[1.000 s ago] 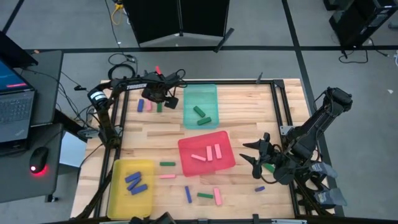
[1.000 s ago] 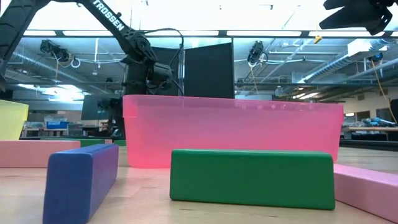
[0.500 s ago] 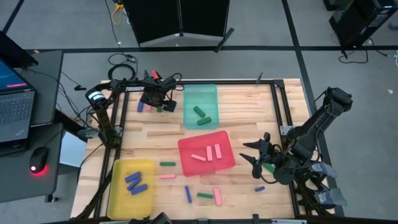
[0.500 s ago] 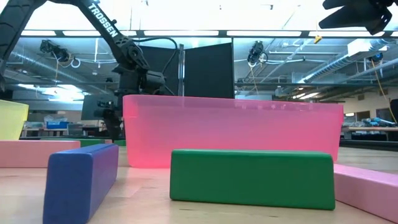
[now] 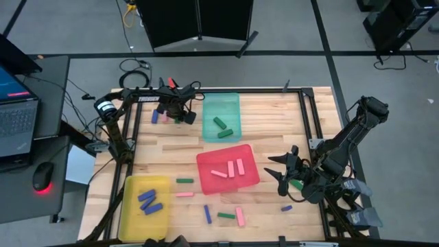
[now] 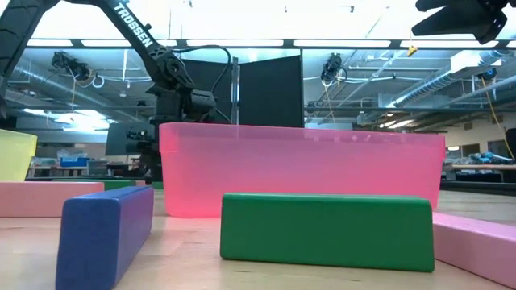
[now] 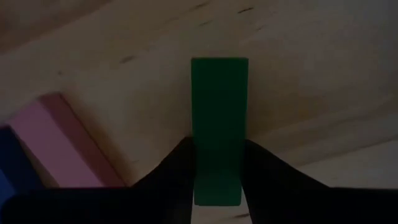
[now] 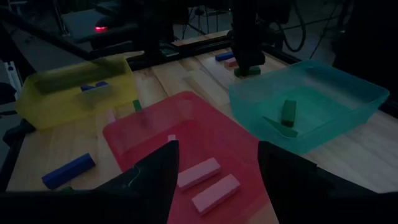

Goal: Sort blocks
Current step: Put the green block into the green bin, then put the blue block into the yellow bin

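I keep moving my left gripper to the teal tray of green blocks (image 5: pixel 221 118) and let go there, since its fingers are square on the green block's long sides (image 7: pixel 219 106).
My left gripper (image 5: pixel 178 114) is at the table's far left, beside the teal tray (image 5: pixel 221 134), shut on a green block (image 7: pixel 218 112) that lies on the wood. A pink block (image 7: pixel 68 140) and a blue block (image 5: pixel 155 116) lie next to it. My right gripper (image 5: pixel 278 171) hovers open over the table's right near part, with a green block (image 5: pixel 296 184) below its wrist. In the low view the left gripper shows partly, just left of the red tray (image 6: pixel 298 169). My left gripper pinches the green block between its two fingers (image 7: pixel 177 171), on the long sides near one end (image 7: pixel 217 180). The fingers come from above, pointing down, and lie along the block. The block lies flat on the table.
The teal tray holds two green blocks, the red tray (image 5: pixel 228 184) three pink ones, the yellow tray (image 5: pixel 145 185) blue ones. Loose blocks lie along the near edge: green (image 5: pixel 184 181), pink (image 5: pixel 184 195), blue (image 5: pixel 207 215), green (image 5: pixel 226 215), pink (image 5: pixel 240 217), blue (image 5: pixel 286 208).
My left gripper has moved a little toward the table's near edge and down over the green block beside the teal tray. The block has stayed where it lay.
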Available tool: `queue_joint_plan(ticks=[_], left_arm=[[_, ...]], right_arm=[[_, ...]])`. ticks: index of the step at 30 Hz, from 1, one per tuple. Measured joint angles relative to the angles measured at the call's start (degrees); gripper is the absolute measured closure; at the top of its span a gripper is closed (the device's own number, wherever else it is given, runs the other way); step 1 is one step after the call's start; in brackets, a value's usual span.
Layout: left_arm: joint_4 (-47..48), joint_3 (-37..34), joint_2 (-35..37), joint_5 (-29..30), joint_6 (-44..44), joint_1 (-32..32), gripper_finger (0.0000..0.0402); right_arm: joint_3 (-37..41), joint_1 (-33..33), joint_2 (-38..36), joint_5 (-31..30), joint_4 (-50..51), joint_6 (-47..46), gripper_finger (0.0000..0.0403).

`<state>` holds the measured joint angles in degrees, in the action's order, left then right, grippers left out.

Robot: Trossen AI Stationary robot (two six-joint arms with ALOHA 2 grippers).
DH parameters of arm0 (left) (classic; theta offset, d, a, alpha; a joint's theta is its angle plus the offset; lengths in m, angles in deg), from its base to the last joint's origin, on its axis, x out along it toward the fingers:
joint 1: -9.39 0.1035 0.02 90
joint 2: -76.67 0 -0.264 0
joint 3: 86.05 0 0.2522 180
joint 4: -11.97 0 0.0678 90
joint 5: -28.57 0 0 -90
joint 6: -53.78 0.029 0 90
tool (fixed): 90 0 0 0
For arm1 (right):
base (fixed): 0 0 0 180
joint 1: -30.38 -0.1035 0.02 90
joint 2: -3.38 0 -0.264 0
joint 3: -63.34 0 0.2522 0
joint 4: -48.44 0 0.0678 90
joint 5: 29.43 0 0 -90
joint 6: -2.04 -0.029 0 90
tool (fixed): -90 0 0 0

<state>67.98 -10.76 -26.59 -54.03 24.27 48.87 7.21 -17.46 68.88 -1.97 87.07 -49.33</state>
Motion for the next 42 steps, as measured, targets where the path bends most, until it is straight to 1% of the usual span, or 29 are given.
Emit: queue_joint_plan(ticks=[2, 5, 7, 9, 12, 14, 18, 21, 24, 25, 26, 31, 34, 35, 37, 39, 42], left_arm=[[-2.15, -0.34, 1.33, 2.38, 0.99, -0.75, 0.0298], [-5.78, -0.14, 5.67, 3.72, 2.19, -1.75, 0.0298], [-8.68, -0.03, 8.55, 2.27, 3.07, -2.82, 0.0298], [-11.26, -0.06, 10.87, -0.82, 3.91, -4.42, 0.0298], [-18.07, 0.05, 13.54, -4.87, 3.68, -7.85, 0.0298], [-22.19, 0.07, 13.73, -6.80, 3.00, -10.47, 0.0298], [-29.53, 0.48, 12.76, -7.70, 0.91, -14.35, 0.0298], [-31.74, 1.36, 11.02, -7.31, -0.20, -15.95, 0.0298], [-31.83, 1.87, 9.59, -7.33, -0.84, -16.57, 0.0297], [-31.96, 1.91, 9.26, -7.31, -0.95, -16.72, 0.0286], [-32.15, 1.97, 9.08, -7.30, -0.91, -16.76, 0.0263], [-31.70, 1.98, 9.05, -8.16, 1.51, -17.13, 0.0111], [-32.21, 1.99, 9.44, -8.56, 1.61, -17.33, 0.0045], [-32.46, 2.02, 9.47, -8.55, 1.19, -17.41, 0.0030], [-32.64, 2.02, 9.65, -8.54, 0.87, -17.66, 0.0013], [-33.88, 2.02, 10.13, -8.46, 1.04, -18.47, 0.0008], [-35.65, 2.02, 11.81, -8.44, 2.10, -20.34, 0.0010]], right_arm=[[0.00, 0.00, 0.00, 0.00, -0.22, 0.00, 0.0173], [0.00, 0.00, 0.00, 0.00, -0.42, 0.00, 0.0173], [0.00, 0.00, 0.02, -0.01, -0.50, 0.00, 0.0173], [0.00, 0.00, 0.02, -0.43, -0.76, 0.02, 0.0173], [0.00, 0.10, 0.02, -1.21, -0.88, 0.04, 0.0173], [0.00, 0.48, 0.02, -1.51, -1.04, 0.36, 0.0173], [0.00, 1.87, 0.02, -1.60, -1.78, 0.43, 0.0173], [0.00, 2.65, 0.02, -1.08, -3.12, 0.64, 0.0173], [0.00, 2.75, 0.02, -0.57, -4.58, 1.90, 0.0173], [0.00, 2.75, 0.02, -0.56, -4.97, 2.29, 0.0173], [0.00, 2.73, 0.02, -0.50, -5.36, 2.57, 0.0173], [0.00, 2.73, 0.02, 0.47, -6.48, 3.53, 0.0173], [0.00, 2.73, 0.02, 1.73, -6.54, 3.54, 0.0173], [0.00, 2.73, 0.02, 2.57, -6.60, 3.54, 0.0173], [0.00, 2.73, 0.02, 5.69, -6.87, 4.33, 0.0173], [0.00, 2.33, 0.02, 12.47, -6.98, 7.10, 0.0173], [0.00, 0.18, 0.02, 23.66, -7.40, 9.63, 0.0173]])
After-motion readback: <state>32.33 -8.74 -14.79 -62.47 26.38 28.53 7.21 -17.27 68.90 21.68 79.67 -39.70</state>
